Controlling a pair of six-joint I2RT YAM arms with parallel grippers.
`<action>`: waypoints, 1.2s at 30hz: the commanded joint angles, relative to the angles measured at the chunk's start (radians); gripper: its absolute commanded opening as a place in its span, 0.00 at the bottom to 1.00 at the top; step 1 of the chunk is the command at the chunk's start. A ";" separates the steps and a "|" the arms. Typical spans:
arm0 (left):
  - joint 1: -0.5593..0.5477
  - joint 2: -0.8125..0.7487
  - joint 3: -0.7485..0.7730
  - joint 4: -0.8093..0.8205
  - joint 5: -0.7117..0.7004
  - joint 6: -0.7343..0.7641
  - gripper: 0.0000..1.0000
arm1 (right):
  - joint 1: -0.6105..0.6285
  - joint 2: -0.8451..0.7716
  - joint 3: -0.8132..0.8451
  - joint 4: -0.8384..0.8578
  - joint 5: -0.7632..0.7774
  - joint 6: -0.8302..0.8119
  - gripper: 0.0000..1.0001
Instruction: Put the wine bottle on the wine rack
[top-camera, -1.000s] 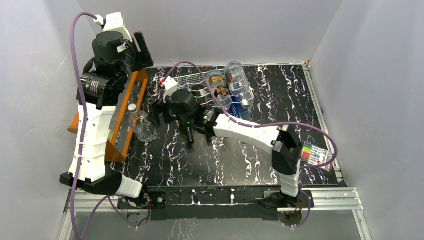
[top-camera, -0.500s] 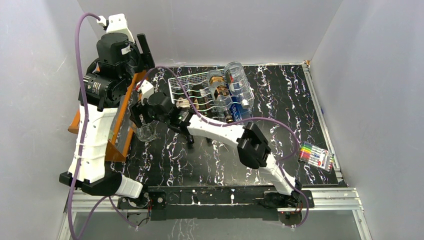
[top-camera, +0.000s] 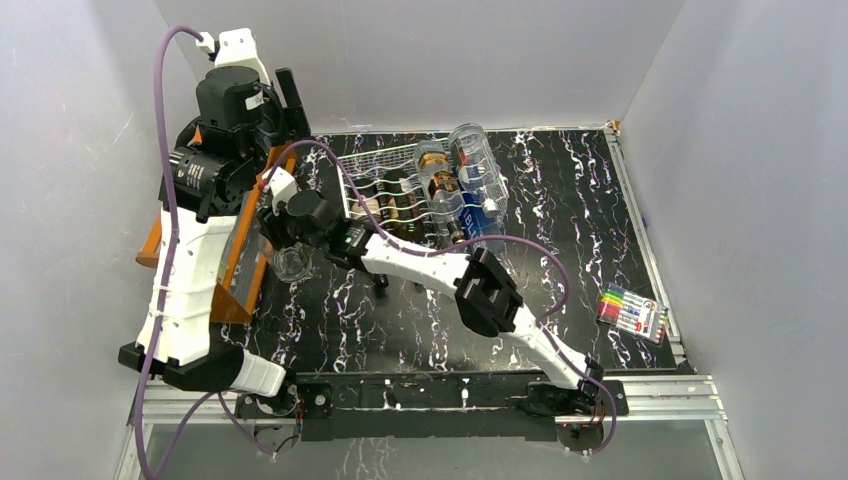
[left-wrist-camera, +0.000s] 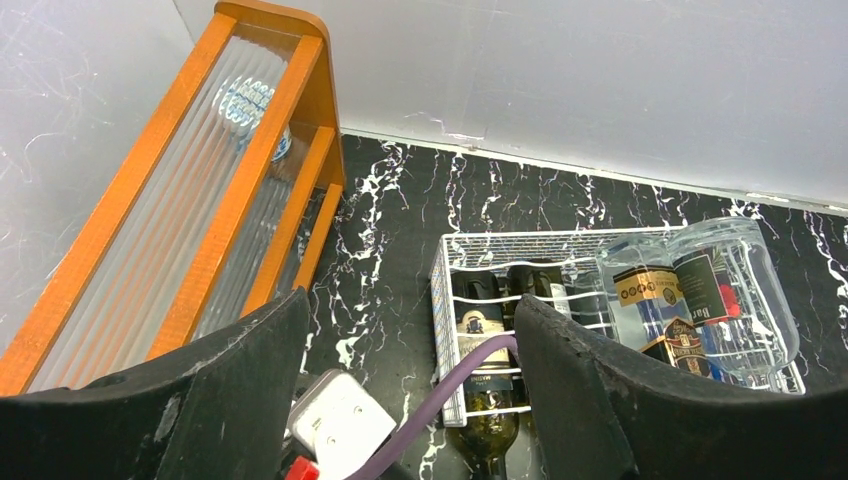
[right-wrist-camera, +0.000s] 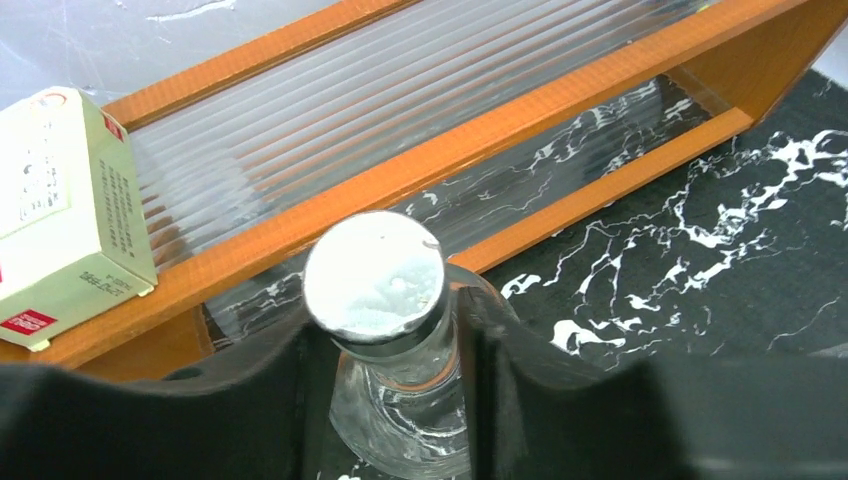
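Note:
The wine bottle is standing upright next to the orange shelf (top-camera: 273, 263), so next my right gripper moves it to the open table (top-camera: 337, 315) and takes a new grip on its neck before tipping it.
A clear glass wine bottle (right-wrist-camera: 400, 400) with a silver cap (right-wrist-camera: 375, 275) stands upright on the black marbled table beside the orange shelf; from above the wine bottle (top-camera: 292, 264) shows just left of centre. My right gripper (right-wrist-camera: 395, 360) is shut on its neck, one finger pressed on each side under the cap. The silver-white wire wine rack (top-camera: 372, 165) lies flat at the back middle with several bottles in its grooves. My left gripper (left-wrist-camera: 410, 305) hangs open and empty high above the shelf, looking down on the wine rack (left-wrist-camera: 447, 250).
The tall orange wooden shelf (top-camera: 262, 205) with ribbed clear panels lies along the left wall, close behind the bottle. A white and green box (right-wrist-camera: 60, 210) rests on it. A pack of coloured markers (top-camera: 633, 313) lies at the right edge. A purple cable (left-wrist-camera: 470, 375) crosses below the left gripper.
My right arm moved a short way left and down to the bottle by the shelf and its jaws shut on the neck. The left arm barely shifted.

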 joint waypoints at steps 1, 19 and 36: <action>-0.005 -0.027 -0.007 0.012 -0.023 0.020 0.74 | 0.004 0.003 0.058 0.076 0.010 -0.065 0.46; -0.008 -0.037 -0.050 0.032 0.007 0.023 0.74 | 0.014 -0.421 -0.449 0.002 -0.069 -0.092 0.06; -0.008 -0.029 -0.055 0.053 0.046 0.035 0.75 | 0.027 -0.489 -0.405 -0.387 -0.152 0.028 0.41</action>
